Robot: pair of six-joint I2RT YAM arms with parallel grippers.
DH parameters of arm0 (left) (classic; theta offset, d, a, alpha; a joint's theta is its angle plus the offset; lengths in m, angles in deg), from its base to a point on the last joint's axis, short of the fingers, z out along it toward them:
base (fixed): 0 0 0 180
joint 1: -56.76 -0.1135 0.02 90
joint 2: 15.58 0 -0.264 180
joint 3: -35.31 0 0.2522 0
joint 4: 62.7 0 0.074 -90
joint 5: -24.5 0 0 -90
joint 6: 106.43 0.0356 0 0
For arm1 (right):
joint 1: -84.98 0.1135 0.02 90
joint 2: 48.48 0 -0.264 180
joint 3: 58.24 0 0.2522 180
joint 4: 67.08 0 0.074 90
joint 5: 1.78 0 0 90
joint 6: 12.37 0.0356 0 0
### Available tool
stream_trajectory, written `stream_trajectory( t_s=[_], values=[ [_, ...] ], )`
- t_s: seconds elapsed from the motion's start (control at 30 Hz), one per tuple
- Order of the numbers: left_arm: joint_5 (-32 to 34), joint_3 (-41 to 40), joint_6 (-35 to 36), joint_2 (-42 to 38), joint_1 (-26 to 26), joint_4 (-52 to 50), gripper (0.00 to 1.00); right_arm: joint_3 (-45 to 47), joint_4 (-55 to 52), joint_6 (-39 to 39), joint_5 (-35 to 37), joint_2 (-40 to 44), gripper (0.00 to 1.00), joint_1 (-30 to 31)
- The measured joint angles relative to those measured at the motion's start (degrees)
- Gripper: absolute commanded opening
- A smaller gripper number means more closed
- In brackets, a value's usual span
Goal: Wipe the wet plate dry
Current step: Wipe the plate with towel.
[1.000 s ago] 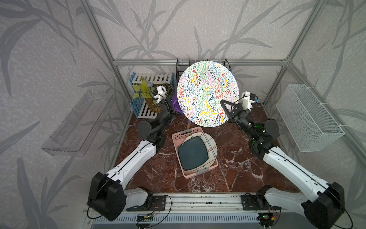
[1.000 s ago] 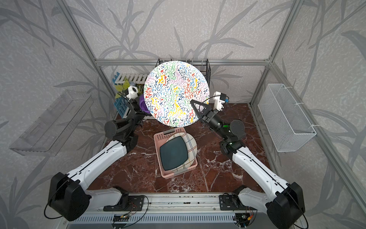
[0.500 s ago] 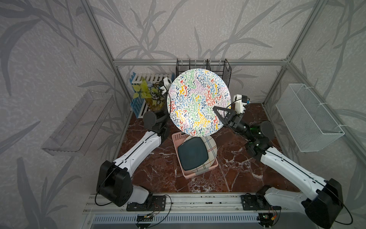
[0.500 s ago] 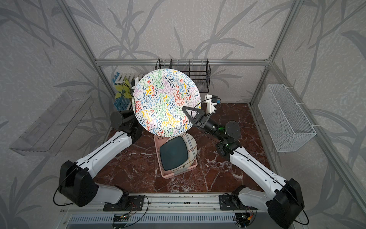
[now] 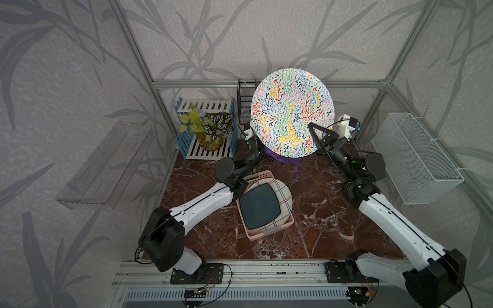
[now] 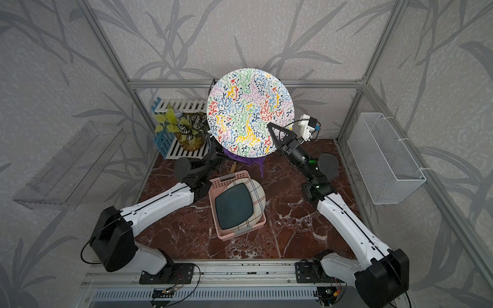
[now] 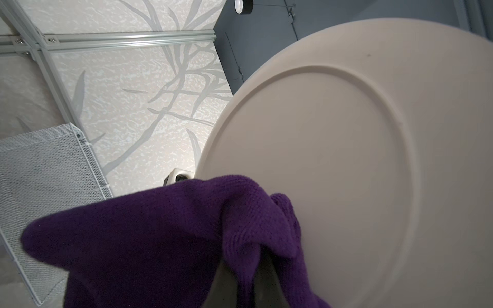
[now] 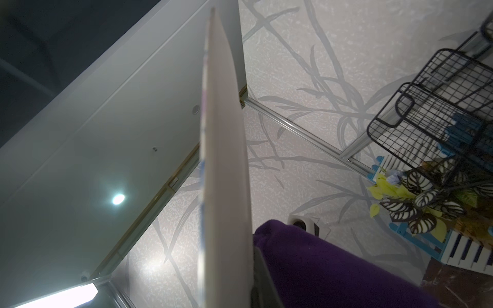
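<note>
The plate's plain back (image 7: 313, 148) has the purple cloth lying against it, so my right gripper should lower the plate while my left gripper moves the cloth onto the plate's patterned side (image 5: 291, 112).
The plate (image 5: 292, 112) (image 6: 250, 112), round with a colourful squiggle pattern, is held up in the air and tilted, its face toward the top views. My right gripper (image 5: 312, 132) (image 6: 272, 130) is shut on its lower right rim. In the right wrist view the plate (image 8: 224, 160) shows edge-on between the jaws of that gripper (image 8: 229, 293). My left gripper (image 7: 246, 288) is shut on a purple cloth (image 7: 160, 240) (image 8: 333, 266), which lies against the plate's plain back (image 7: 346, 160). From above, only the cloth's lower edge (image 5: 282, 157) (image 6: 240, 156) shows below the plate.
A pink basket (image 5: 254, 236) on the marble table holds a dark teal square plate (image 5: 260, 206) on a plaid one. At the back are a potted plant (image 5: 210, 128) in a blue and white crate and a black wire rack (image 5: 244, 101). A white mesh basket (image 5: 416, 157) hangs on the right wall.
The plate swung left half a second ago and now stands further right and higher. The left arm followed it with the cloth behind it. Both grips are unchanged.
</note>
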Motion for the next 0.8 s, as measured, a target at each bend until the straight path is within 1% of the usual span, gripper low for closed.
stream_trajectory(
  t_s=[0.13,0.23,0.3,0.4,0.5,0.6,0.7,0.73,0.8],
  values=[
    [0.55,0.37,-0.33,0.13,-1.79,0.85,0.00,3.10,0.20,0.13,2.32,1.53,0.00,3.50],
    [0.61,3.06,-1.09,2.29,-0.98,3.08,0.00,2.97,1.11,-0.07,3.02,1.49,0.00,5.25],
    [1.57,4.70,-1.60,4.31,1.05,4.46,0.00,2.01,1.01,-0.24,3.04,1.46,0.00,4.79],
    [1.84,4.96,-1.81,6.47,4.87,5.29,0.00,-0.31,0.46,-0.09,3.17,0.81,0.00,2.32],
    [3.34,2.49,-1.81,6.51,6.47,5.60,0.00,-1.25,-1.36,0.48,3.04,0.70,0.00,-0.57],
    [3.67,-2.60,-1.01,4.17,5.60,5.33,0.00,-0.79,-4.63,0.61,3.72,0.96,0.00,-3.28],
    [2.56,-7.37,2.19,-0.22,3.10,1.40,0.00,1.03,-9.77,-0.72,6.47,2.91,0.00,-5.14],
    [2.10,-8.72,4.37,-2.49,2.14,-1.73,0.00,1.55,-12.09,-1.68,7.34,4.00,0.00,-5.44],
    [1.64,-9.51,11.96,-7.93,0.76,-12.31,0.00,2.08,-16.50,-3.72,8.48,6.29,0.00,-5.64]
  ],
)
